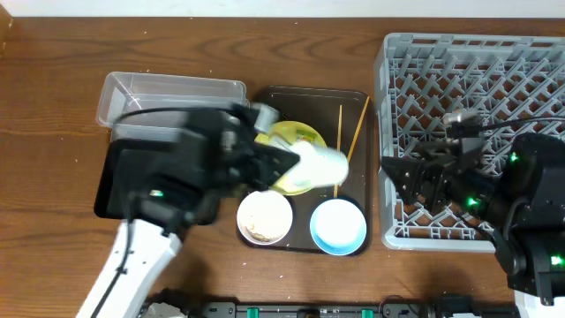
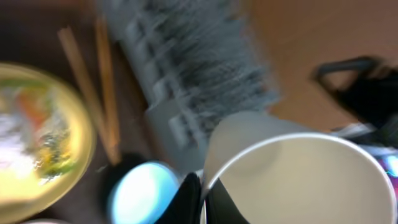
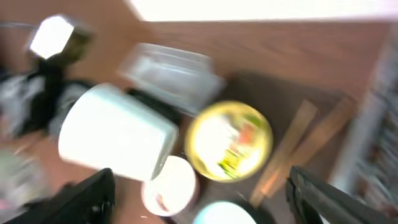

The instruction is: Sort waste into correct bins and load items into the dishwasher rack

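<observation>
The white cup (image 1: 323,168) is in my left gripper, short of the grey rack (image 1: 441,84), so next I pass the cup to my open right gripper for loading.
My left gripper (image 1: 296,163) is shut on the rim of a white cup (image 1: 322,166), held tilted above the pale yellow plate (image 1: 298,135); the left wrist view shows the fingers (image 2: 202,199) pinching the cup wall (image 2: 298,180). The plate (image 3: 230,140) carries the green-and-orange wrapper (image 3: 239,146) and a blurred white patch. The white bowl (image 1: 265,216), with something pale inside, and the light blue bowl (image 1: 338,225) sit in front of it. The chopsticks (image 1: 353,132) lie to the plate's right. My right gripper (image 1: 408,177) is open and empty over the grey rack's (image 1: 494,62) left edge.
Plate, bowls and chopsticks lie on a dark brown serving tray (image 1: 357,102). The clear tub (image 1: 168,88) stands at the back left, with the black tray (image 1: 115,181) in front of it, mostly under my left arm. Both wrist views are motion-blurred.
</observation>
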You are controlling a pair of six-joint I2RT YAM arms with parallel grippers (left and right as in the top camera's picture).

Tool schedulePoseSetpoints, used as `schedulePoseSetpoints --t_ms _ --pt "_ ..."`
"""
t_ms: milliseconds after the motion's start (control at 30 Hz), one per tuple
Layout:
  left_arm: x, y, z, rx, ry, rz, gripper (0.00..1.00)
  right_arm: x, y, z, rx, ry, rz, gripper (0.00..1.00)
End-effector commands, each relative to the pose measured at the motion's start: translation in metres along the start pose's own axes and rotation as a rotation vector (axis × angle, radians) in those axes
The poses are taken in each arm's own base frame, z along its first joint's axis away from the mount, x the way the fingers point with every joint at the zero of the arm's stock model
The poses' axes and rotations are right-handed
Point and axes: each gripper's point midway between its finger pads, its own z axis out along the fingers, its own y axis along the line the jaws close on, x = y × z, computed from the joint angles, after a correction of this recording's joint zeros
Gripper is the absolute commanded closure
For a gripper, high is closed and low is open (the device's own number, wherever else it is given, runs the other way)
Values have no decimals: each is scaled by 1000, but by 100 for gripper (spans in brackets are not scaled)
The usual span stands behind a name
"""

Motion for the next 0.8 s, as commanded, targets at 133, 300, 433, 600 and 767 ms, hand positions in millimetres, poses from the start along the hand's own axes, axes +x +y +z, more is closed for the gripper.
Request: schedulePoseSetpoints --t_ms 133,300,433,600,767 --pt "6 -57 -43 422 119 -34 94 -2 85 6 -446 25 -202 12" --pt "7 -59 -44 432 125 -33 94 10 109 27 -530 86 -250 13" --pt "7 -59 -44 432 125 -33 94 18 110 47 -512 128 -240 19" --pt "7 -59 -44 432 125 -33 94 22 119 55 -548 148 -250 33" --pt "7 -59 -44 428 123 -33 64 19 117 52 -539 135 -252 50"
